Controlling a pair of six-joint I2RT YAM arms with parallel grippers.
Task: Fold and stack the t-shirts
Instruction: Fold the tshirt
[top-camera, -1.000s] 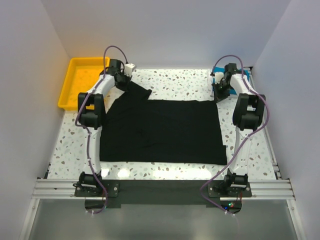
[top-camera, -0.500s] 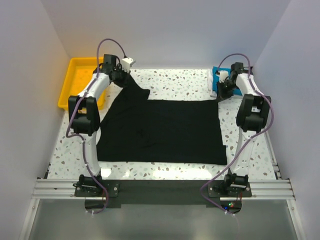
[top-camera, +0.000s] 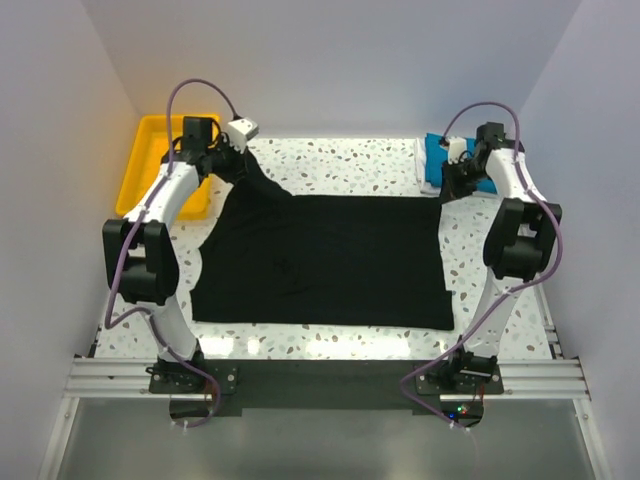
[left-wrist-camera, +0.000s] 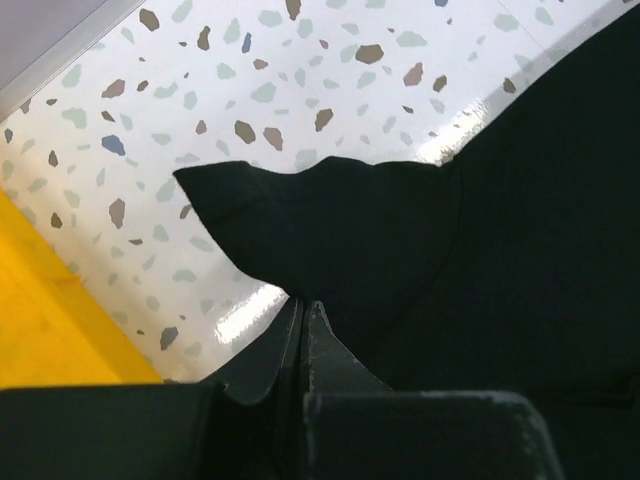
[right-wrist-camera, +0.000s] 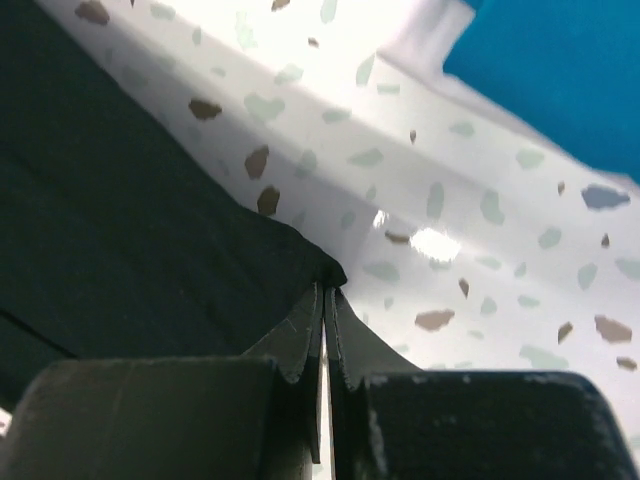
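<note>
The black t-shirt's corner in my left gripper (top-camera: 254, 176) sticks out past the t-shirt's far edge. Next, I fold it toward the t-shirt's near edge (top-camera: 245, 318), level with my right gripper.
The large black t-shirt (top-camera: 320, 260) lies spread over the middle of the speckled table. Its far left corner is lifted by my left gripper (top-camera: 232, 158), which is shut on the cloth (left-wrist-camera: 330, 230); the pinch shows at my left gripper (left-wrist-camera: 304, 304) in the wrist view. My right gripper (top-camera: 447, 187) is shut on the shirt's far right corner (right-wrist-camera: 200, 250), seen at the tips of my right gripper (right-wrist-camera: 326, 288). The bright blue t-shirt (top-camera: 445, 152) lies at the far right on the white t-shirt (top-camera: 426, 172), also seen in the right wrist view as blue t-shirt (right-wrist-camera: 560, 70).
A yellow plastic tray (top-camera: 150, 150) sits at the far left, just beyond the left arm; its edge shows as yellow tray (left-wrist-camera: 60, 320). White walls close in the left, right and far sides. The metal rail (top-camera: 320, 378) with the arm bases runs along the near edge.
Both arms have risen and swung outward, lifting the black shirt's far corners. The left gripper finished closing on the cloth. The shirt's far edge is pulled tauter.
</note>
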